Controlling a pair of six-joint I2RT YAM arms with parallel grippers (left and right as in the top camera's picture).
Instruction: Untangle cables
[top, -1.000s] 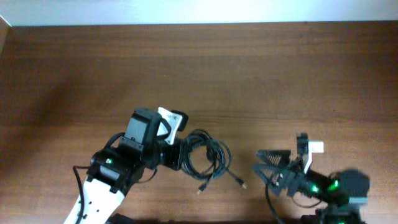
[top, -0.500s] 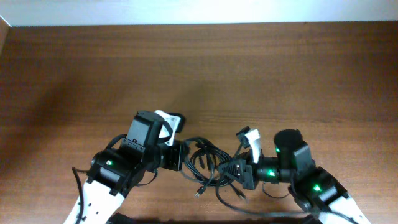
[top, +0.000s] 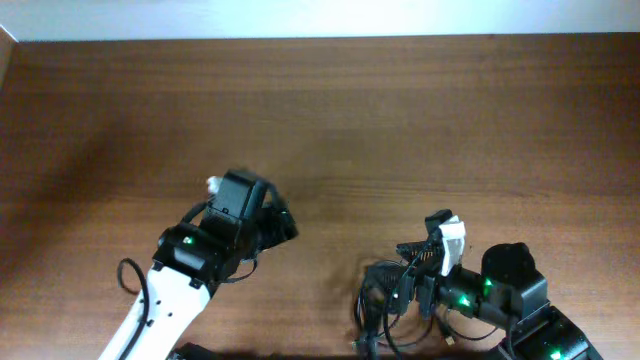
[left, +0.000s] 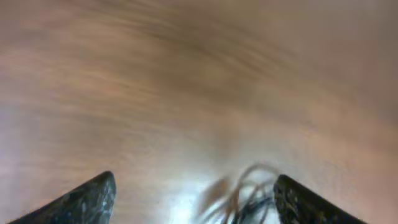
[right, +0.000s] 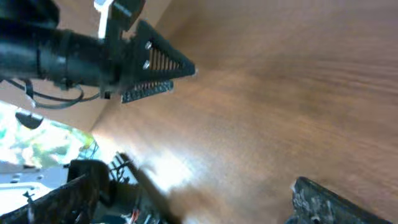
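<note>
Next, my left gripper will reach over to the tangle of cables (top: 361, 308) and bring it to the middle of the table, because the tangle (top: 374, 318) is bunched up at the near edge of the table, away from my left gripper.
The tangle of thin black cables (top: 383, 303) lies at the table's near edge, right of centre. My right gripper (top: 412, 262) hovers at the bundle's right side; in the right wrist view (right: 193, 183) its jaws stand wide apart with only a blurred dark cable strand (right: 148, 185) near the left finger. My left gripper (top: 283, 225) is well to the left of the bundle, apart from it. In the blurred left wrist view (left: 194, 180) it is open, and the cables (left: 249, 194) show smeared ahead, beside the right finger.
The brown wooden table (top: 400, 120) stretches back to a pale wall edge. The left arm's white and black body (top: 175, 290) runs off the near edge. The left arm's fingers (right: 152, 62) show at the top left of the right wrist view.
The cable bundle has shifted from the middle toward the near right, along with the right gripper. The left gripper went from shut to open, and the left gripper has pulled back from the cables.
</note>
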